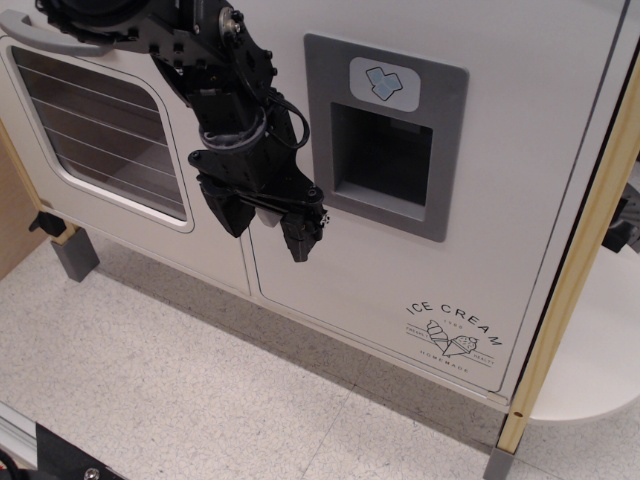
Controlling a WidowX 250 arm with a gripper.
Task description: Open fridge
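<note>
A seam (247, 266) can be seen next to the oven door, so the fridge door (350, 285) will open out there when I pull and turn about the side with the wooden strip.
The fridge (480, 150) is a large white door with a grey recessed ice dispenser panel (385, 135) and an "ICE CREAM" logo (455, 332); it looks closed. My black gripper (263, 222) reaches down from the top left and hangs in front of the door's left edge, just left of the dispenser. Its two fingers (302, 240) stand apart, with pale door surface showing between them. The arm hides most of the fridge's grey vertical handle, but its lower end shows between the fingers; I cannot tell whether the fingers touch it.
The white oven door (100, 130), with a glass window and a grey handle (45, 40), is to the left. A wooden side strip (580, 260) runs down the right. Grey legs (75, 255) stand on the speckled tile floor (200, 390). A white rounded surface (590, 370) is at the far right.
</note>
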